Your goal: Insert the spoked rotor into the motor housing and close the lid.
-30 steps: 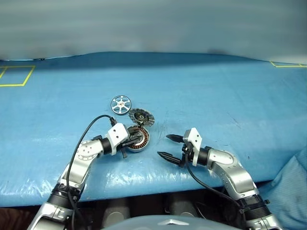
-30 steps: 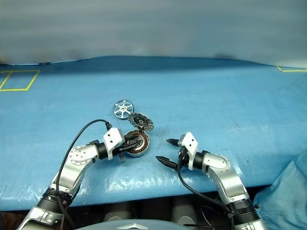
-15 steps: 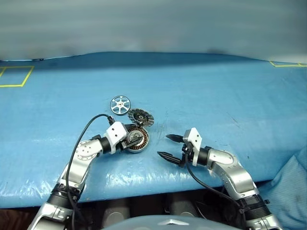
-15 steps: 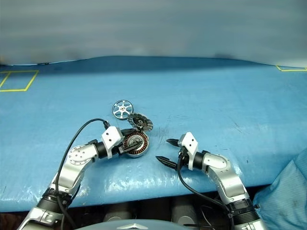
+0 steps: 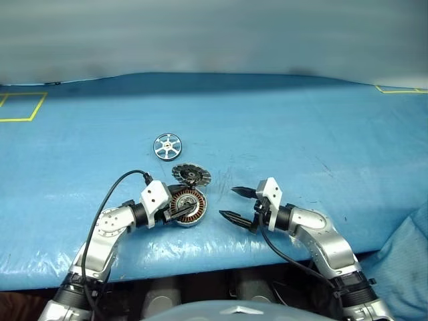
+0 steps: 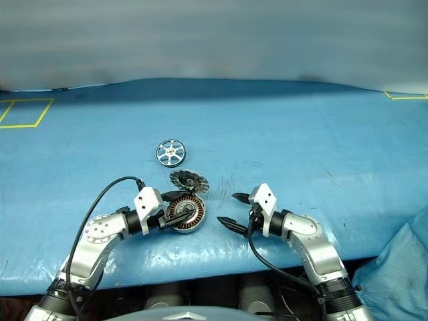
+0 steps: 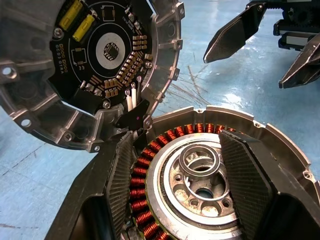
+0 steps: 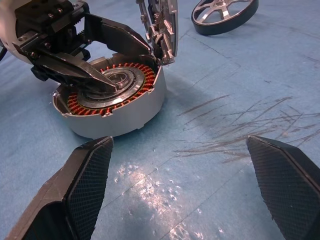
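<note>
The bearing (image 7: 199,160) is sitting off-centre over the motor housing's middle hole (image 7: 204,192), so my left gripper should move away and my right gripper should seat the bearing there.
The motor housing (image 8: 120,117) sits upright on the blue table near its front edge, copper windings and a central bearing showing inside. The lid (image 5: 190,176) leans tilted against the housing's far rim, joined to it by short white wires; its inner face (image 7: 107,50) shows a dark circuit board. The spoked rotor (image 5: 167,146) lies flat farther back and to the left, apart from both. My left gripper (image 7: 177,140) is open, its fingers spread over the housing's windings on either side of the bearing. My right gripper (image 5: 229,203) stands open just right of the housing, holding nothing.
The blue table cover (image 5: 281,134) stretches far back and to both sides. Yellow tape marks lie at the far left (image 5: 20,107) and far right (image 5: 401,89). A blue cloth (image 5: 409,254) hangs at the near right. Scratches mark the cover (image 8: 240,125) between housing and right gripper.
My left gripper, nearly shut over the housing's middle before, has opened. The left arm drew back, and the housing and lid now sit closer to the front edge. The right arm and the rotor stayed put.
</note>
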Motion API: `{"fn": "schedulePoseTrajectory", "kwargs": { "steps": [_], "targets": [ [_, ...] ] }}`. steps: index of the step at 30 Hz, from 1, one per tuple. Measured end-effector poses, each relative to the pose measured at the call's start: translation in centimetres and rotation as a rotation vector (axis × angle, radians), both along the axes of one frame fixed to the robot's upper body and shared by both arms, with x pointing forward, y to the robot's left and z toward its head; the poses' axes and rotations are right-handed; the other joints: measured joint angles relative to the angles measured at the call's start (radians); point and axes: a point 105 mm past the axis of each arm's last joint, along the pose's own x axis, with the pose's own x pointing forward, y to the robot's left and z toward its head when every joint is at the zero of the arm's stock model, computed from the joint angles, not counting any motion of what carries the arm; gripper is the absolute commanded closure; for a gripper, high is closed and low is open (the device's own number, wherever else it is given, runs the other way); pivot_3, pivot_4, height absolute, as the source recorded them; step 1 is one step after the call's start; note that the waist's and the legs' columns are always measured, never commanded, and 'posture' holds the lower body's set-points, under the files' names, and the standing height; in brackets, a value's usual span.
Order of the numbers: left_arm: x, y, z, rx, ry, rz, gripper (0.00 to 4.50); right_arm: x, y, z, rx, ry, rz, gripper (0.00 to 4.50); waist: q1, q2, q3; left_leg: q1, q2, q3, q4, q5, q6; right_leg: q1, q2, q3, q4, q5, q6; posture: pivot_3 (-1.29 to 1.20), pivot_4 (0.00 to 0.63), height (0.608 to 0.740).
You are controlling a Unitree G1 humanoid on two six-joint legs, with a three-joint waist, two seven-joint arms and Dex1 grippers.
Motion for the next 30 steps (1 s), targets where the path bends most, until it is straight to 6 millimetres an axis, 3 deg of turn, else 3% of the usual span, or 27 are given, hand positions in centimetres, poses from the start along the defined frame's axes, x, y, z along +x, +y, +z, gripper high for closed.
{"fn": "schedulePoseTrajectory", "kwargs": {
  "steps": [13, 21, 25, 30],
  "targets": [
    [-0.2, 0.0, 1.2, -0.135, 0.018, 0.019, 1.59, 0.1, 0.0, 0.2, 0.003, -0.009, -0.008, 0.0, -0.001, 0.0, 0.0, 0.0, 0.0, 0.0, 0.0, 0.0, 0.0, 0.0, 0.0, 0.0, 0.0, 0.0, 0.0, 0.0, 0.15, 0.74],
    [-2.0, 2.7, 1.5, -0.129, 0.061, 0.051, 1.59, -0.2, 0.8, 2.0, 0.03, -0.055, 0.026, 0.0, -0.001, 0.0, 0.0, 0.0, 0.0, 0.0, 0.0, 0.0, 0.0, -0.001, 0.0, 0.0, 0.0, 0.0, 0.0, 0.0, 0.15, 0.74],
    [-4.0, 3.5, 1.3, -0.079, 0.106, 0.025, 1.54, -0.7, 2.3, 3.8, 0.047, -0.092, 0.095, 0.9, 0.0, 0.0, 0.0, 0.0, 0.001, 0.0, -0.001, 0.0, 0.0, -0.001, 0.0, 0.0, 0.0, -0.001, -0.001, 0.0, 0.15, 0.74],
    [-5.3, 4.0, 0.0, -0.042, 0.157, 0.036, 1.54, -1.4, 4.0, 3.4, -0.014, -0.066, 0.185, 2.57, 0.002, 0.0, 0.0, 0.0, 0.0, 0.001, 0.0, 0.0, 0.0, -0.001, -0.001, 0.0, 0.0, -0.001, -0.001, 0.0, 0.15, 0.74]
  ]
}}
